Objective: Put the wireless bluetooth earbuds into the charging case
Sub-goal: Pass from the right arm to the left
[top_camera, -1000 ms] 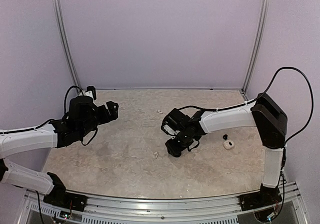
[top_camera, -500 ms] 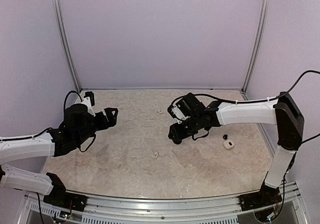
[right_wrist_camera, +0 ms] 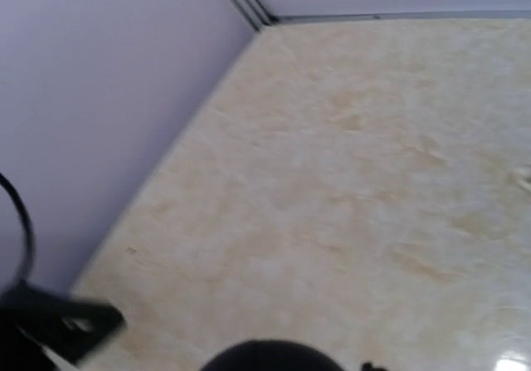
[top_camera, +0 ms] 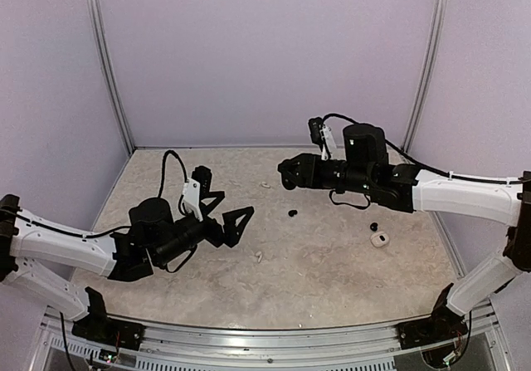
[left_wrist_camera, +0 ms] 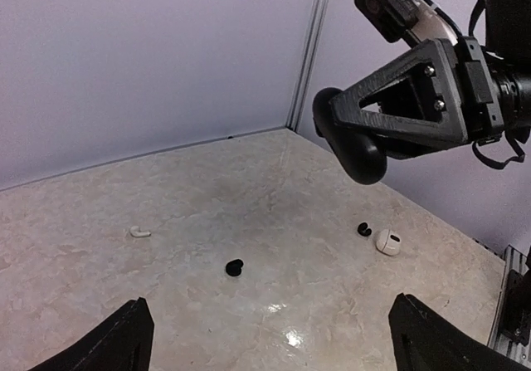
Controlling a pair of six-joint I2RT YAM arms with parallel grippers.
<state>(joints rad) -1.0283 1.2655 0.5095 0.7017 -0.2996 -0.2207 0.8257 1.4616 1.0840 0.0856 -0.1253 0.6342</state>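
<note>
The black charging case (left_wrist_camera: 349, 140) lies crosswise at my right gripper's fingertips, so next my left gripper takes the case (top_camera: 287, 175) and turns it end-on to my right gripper.
A black earbud (top_camera: 292, 214) (left_wrist_camera: 235, 266) lies on the table mid-field. A second black earbud (top_camera: 373, 226) (left_wrist_camera: 363, 230) sits beside the white charging case (top_camera: 380, 239) (left_wrist_camera: 387, 241). One white earbud (top_camera: 265, 185) (left_wrist_camera: 139, 231) lies farther back, and another white earbud (top_camera: 259, 256) nearer the front. My right gripper (top_camera: 289, 173) hangs above the table, shut on a rounded black thing (left_wrist_camera: 352, 143) (right_wrist_camera: 274, 358) that looks like a black charging case. My left gripper (top_camera: 235, 206) (left_wrist_camera: 282, 346) is wide open and holds nothing. It is fairly high over the table and points at the first black earbud.
Lilac walls enclose the marbled table (top_camera: 332, 280) on three sides, with metal posts (top_camera: 106, 64) in the back corners. The right arm's cable (top_camera: 332, 120) loops above its wrist. The two grippers face each other across the middle.
The right gripper rose from the table and swung back and up, closing somewhat. The left arm swung in towards the centre. A black earbud now shows where the right gripper was.
</note>
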